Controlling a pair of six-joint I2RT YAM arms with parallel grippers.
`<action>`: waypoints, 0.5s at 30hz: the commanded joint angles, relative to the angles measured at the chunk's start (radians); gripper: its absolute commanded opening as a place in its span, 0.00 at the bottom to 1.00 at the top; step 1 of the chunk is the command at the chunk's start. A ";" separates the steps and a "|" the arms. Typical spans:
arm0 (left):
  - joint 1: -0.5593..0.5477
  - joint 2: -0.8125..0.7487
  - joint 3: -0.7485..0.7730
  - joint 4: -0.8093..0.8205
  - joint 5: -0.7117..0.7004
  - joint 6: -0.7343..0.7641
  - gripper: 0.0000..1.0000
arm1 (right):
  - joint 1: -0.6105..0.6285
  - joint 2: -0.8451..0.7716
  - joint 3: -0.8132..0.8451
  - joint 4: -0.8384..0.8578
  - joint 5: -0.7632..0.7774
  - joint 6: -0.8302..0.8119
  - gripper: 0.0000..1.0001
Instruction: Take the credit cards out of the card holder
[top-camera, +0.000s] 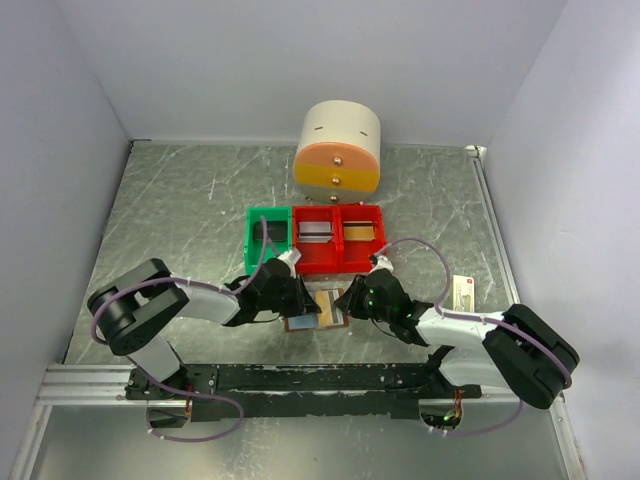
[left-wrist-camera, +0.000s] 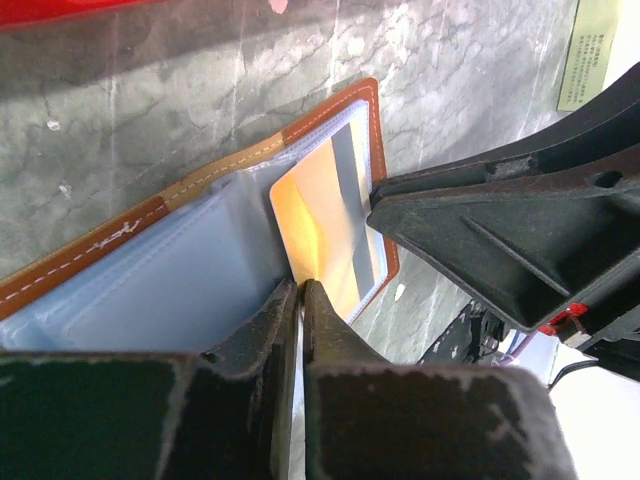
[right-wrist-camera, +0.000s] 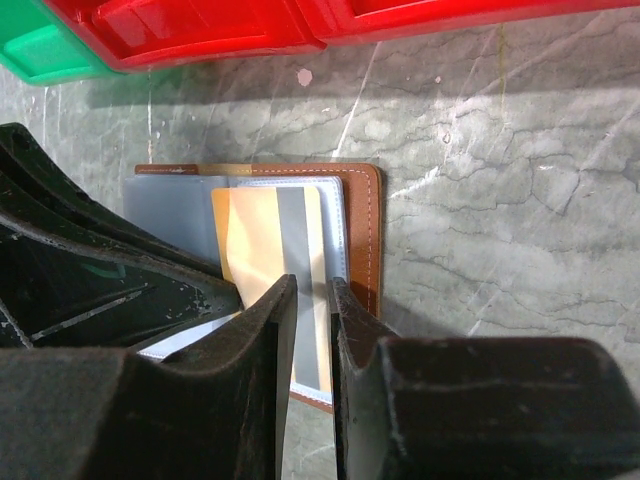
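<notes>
The robot's right gripper should keep the card holder (right-wrist-camera: 364, 240) steady while the left gripper pulls the card out, because the orange credit card's striped end (right-wrist-camera: 294, 222) is still in the pocket.
The brown card holder (top-camera: 322, 320) lies open on the table between my two grippers; its stitched brown border (left-wrist-camera: 120, 235) and blue-grey panels show in both wrist views (right-wrist-camera: 363, 230). An orange credit card (left-wrist-camera: 320, 220) with a grey stripe sticks out tilted from the right pocket (right-wrist-camera: 260, 240). My left gripper (left-wrist-camera: 300, 287) is shut on the middle of the card's left edge. My right gripper (right-wrist-camera: 313, 285) stands over the card's grey stripe at the holder's right half (top-camera: 350, 300). Its jaws are a narrow gap apart with nothing between them.
A green bin (top-camera: 266, 238) and two red bins (top-camera: 316, 240) stand just behind the holder, with flat cards inside. A round cream and orange drawer box (top-camera: 338, 148) is farther back. A cream box with a red mark (top-camera: 462, 292) lies at the right.
</notes>
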 joint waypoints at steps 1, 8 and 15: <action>-0.008 -0.037 0.002 -0.004 -0.024 0.007 0.11 | -0.002 0.031 -0.031 -0.132 0.018 -0.015 0.20; -0.009 -0.114 0.004 -0.163 -0.073 0.044 0.07 | -0.001 0.020 -0.023 -0.139 0.009 -0.024 0.20; -0.008 -0.114 0.009 -0.202 -0.071 0.072 0.07 | -0.004 -0.004 0.036 -0.143 -0.048 -0.066 0.21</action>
